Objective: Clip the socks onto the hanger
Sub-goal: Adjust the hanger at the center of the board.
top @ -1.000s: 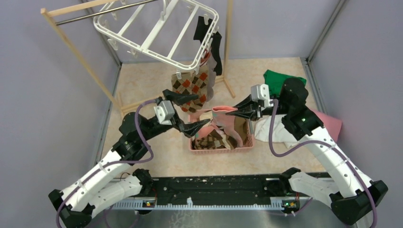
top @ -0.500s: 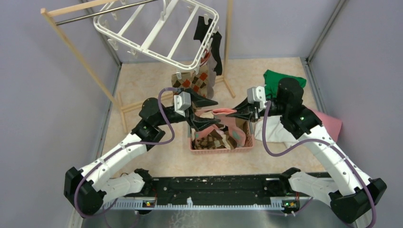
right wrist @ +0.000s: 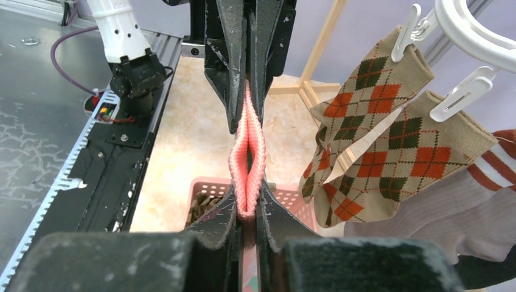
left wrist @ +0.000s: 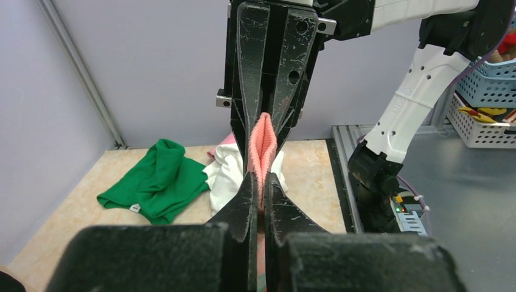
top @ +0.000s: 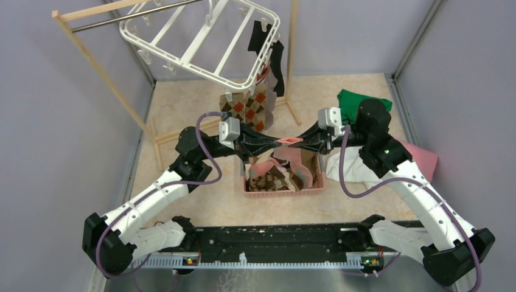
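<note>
The argyle socks fill the hanger's near clips point(top: 229, 96), so the robot's right gripper should keep hold of the pink sock's cuff while the left gripper turns the hanger point(top: 246, 86).
A pink sock point(top: 286, 140) hangs over the basket by its ribbed cuff, stretched between both grippers. My left gripper point(top: 269, 142) is shut on one end of the cuff and my right gripper point(top: 302, 141) on the other. In the left wrist view the cuff point(left wrist: 263, 139) runs from my left gripper point(left wrist: 261, 180) up into the facing fingers point(left wrist: 286, 73). The right wrist view shows the same cuff point(right wrist: 247, 143) pinched in my right gripper point(right wrist: 246, 210). The white hanger point(top: 201, 42) hangs tilted at the back. Two argyle socks point(right wrist: 365, 91) point(right wrist: 420, 164) and a black sock point(top: 258, 36) are clipped to it.
A pink basket point(top: 283, 191) below the grippers holds several more socks point(top: 274, 176). A green cloth point(top: 359, 100), a white cloth point(top: 347, 167) and a pink cloth point(top: 426, 158) lie at the right. The wooden rack point(top: 103, 67) stands at the back left.
My left arm swung right toward the right gripper, and its open jaws shut on the pink sock's cuff. The right gripper kept hold and barely moved.
</note>
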Controlling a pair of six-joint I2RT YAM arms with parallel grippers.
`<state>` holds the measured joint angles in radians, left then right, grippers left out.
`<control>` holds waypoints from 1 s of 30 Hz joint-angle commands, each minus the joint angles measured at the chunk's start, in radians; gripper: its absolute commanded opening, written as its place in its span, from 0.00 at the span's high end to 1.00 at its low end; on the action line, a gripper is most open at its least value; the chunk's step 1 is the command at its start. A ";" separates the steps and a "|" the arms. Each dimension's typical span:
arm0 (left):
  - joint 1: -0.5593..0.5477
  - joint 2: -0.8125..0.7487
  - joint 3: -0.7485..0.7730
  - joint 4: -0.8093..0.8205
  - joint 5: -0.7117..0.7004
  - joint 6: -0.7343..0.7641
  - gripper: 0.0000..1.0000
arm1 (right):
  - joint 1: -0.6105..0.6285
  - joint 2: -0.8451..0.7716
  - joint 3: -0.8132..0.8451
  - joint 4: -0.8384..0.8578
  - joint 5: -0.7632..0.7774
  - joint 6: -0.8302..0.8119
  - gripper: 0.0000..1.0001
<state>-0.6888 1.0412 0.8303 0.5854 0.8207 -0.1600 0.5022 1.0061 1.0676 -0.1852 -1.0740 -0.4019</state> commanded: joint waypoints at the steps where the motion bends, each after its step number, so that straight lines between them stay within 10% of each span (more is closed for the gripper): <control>1: 0.002 -0.034 -0.021 0.098 -0.048 -0.006 1.00 | -0.002 -0.015 -0.005 0.115 -0.013 0.092 0.85; 8: 0.003 -0.093 -0.104 0.225 -0.118 -0.076 1.00 | -0.014 -0.037 -0.098 0.408 -0.058 0.352 0.63; 25: 0.003 -0.059 -0.114 0.425 -0.163 -0.198 1.00 | 0.001 0.003 -0.242 1.031 0.065 0.774 0.63; 30: 0.003 -0.053 -0.115 0.432 -0.167 -0.205 1.00 | 0.007 0.020 -0.220 1.070 0.080 0.794 0.80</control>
<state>-0.6880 0.9829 0.7116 0.9283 0.6640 -0.3450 0.4911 1.0130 0.8181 0.7761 -1.0225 0.3431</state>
